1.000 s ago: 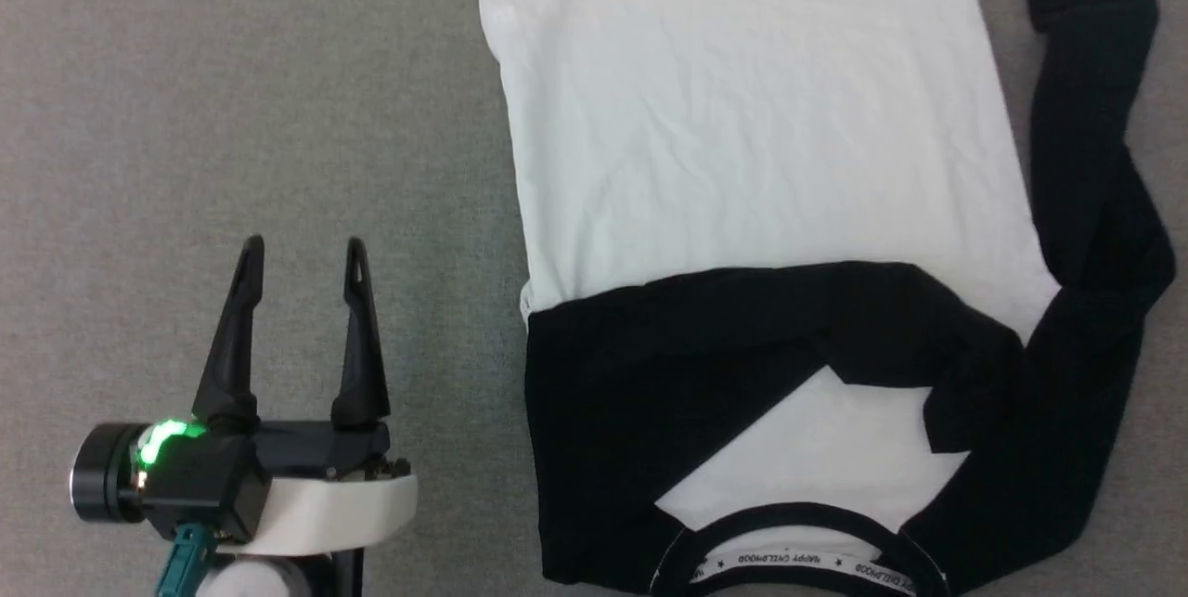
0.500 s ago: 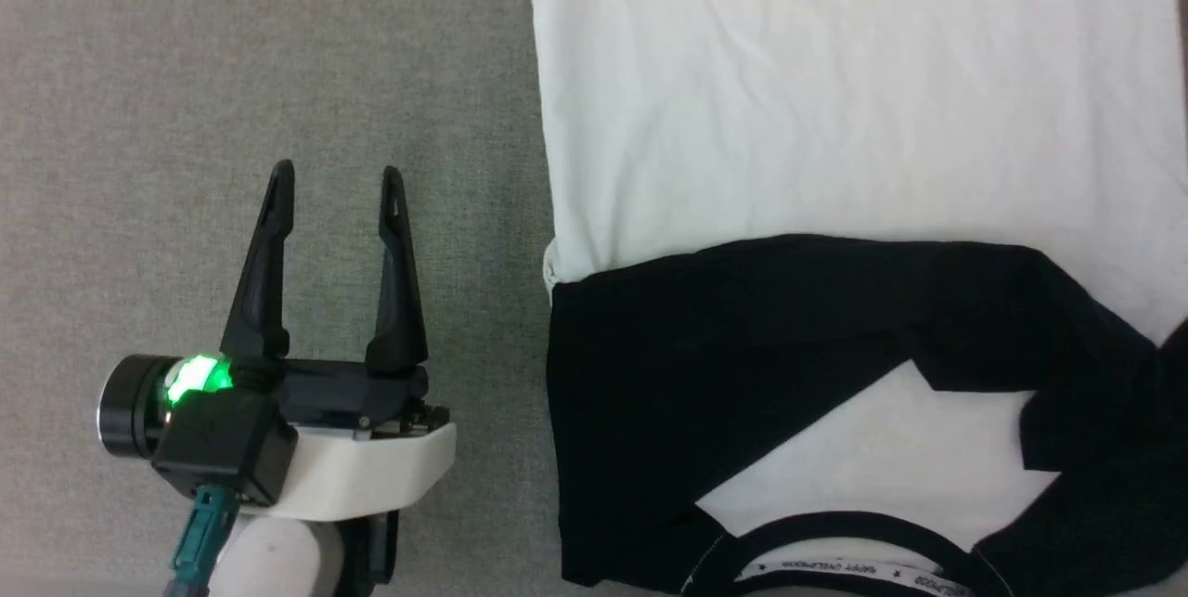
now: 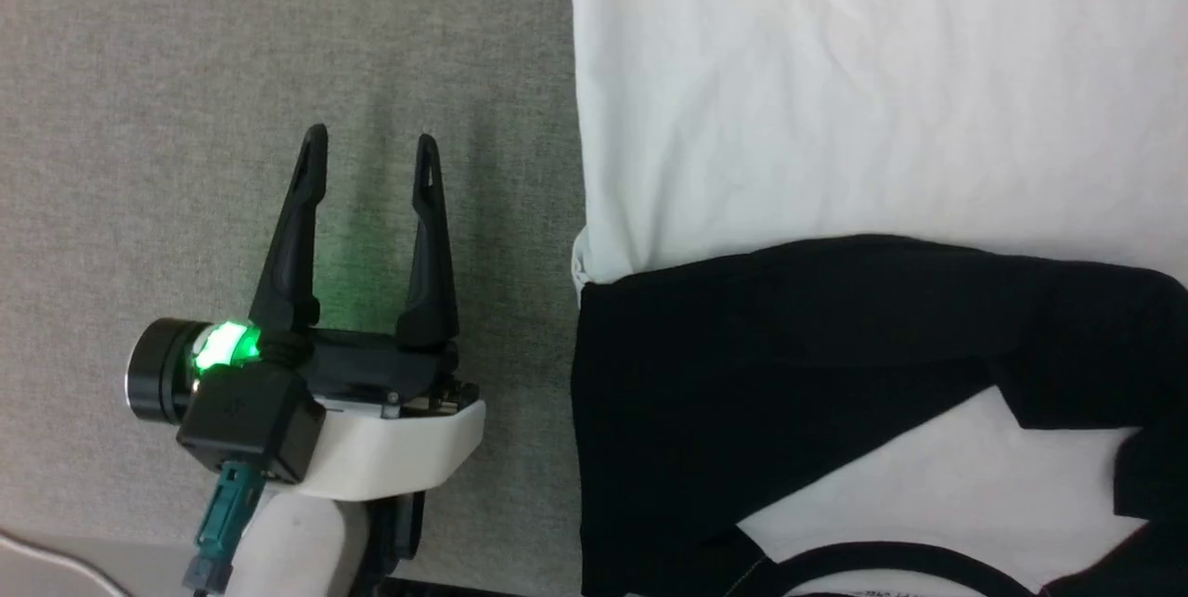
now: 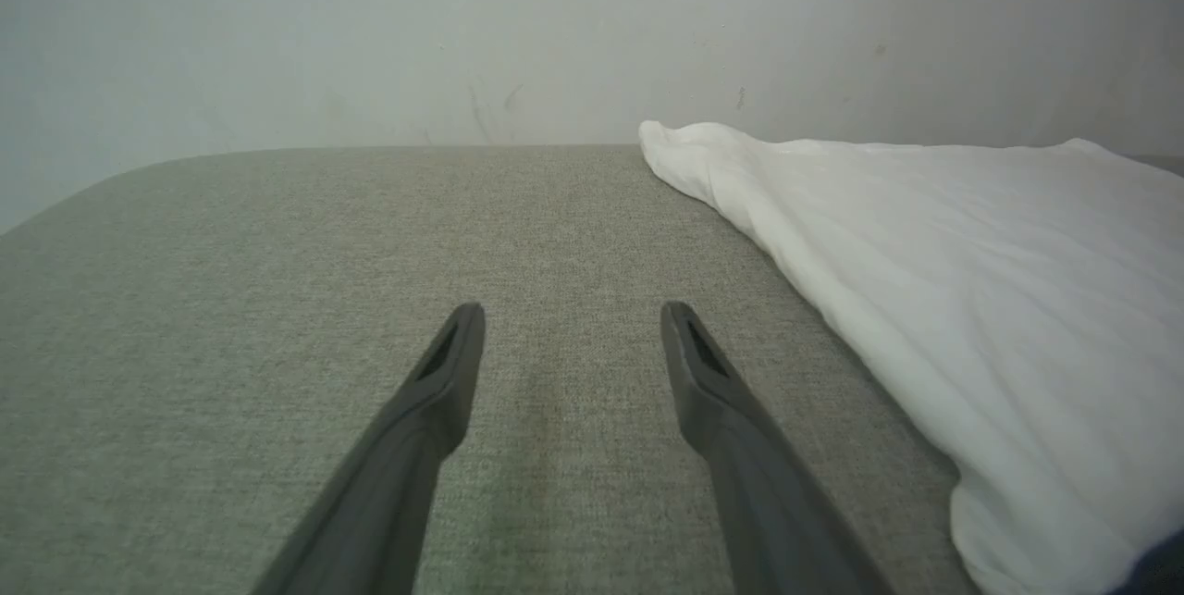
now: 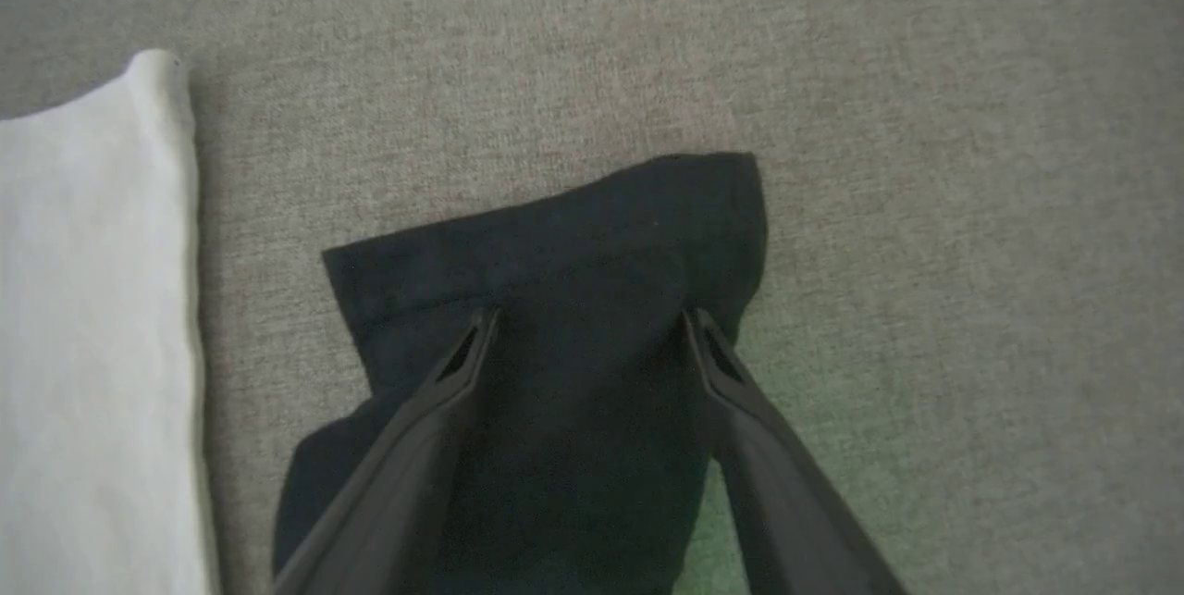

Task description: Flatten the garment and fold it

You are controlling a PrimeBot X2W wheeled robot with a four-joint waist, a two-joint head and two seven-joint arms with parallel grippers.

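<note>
I see the folded sleeve [image 3: 891, 302] cross the chest, so the other black sleeve [image 5: 588, 373] will reach over nearly to the opposite side edge when I fold it across.
The garment [image 3: 835, 114], a white T-shirt with black raglan sleeves, lies on grey fabric at the right of the head view. One black sleeve [image 3: 761, 374] is folded across the chest, and the black neck trim [image 3: 891, 555] shows at the bottom edge. My left gripper [image 3: 369, 161] stands open over bare fabric, left of the shirt's side edge. In the left wrist view the same gripper [image 4: 572, 336] has the white body [image 4: 971, 299] to its right. My right gripper [image 5: 592, 336] hangs open above the cuff end of the other black sleeve [image 5: 573, 243], nothing held.
The grey fabric surface [image 3: 232, 68] stretches left of the shirt. A pale wall [image 4: 462, 21] rises behind the surface's rounded far edge in the left wrist view. A paler strip [image 3: 83, 569] shows at the bottom left corner of the head view.
The head view has shifted and closed in, so the shirt's right side and hem left the picture. The left gripper shows higher and further right, still open.
</note>
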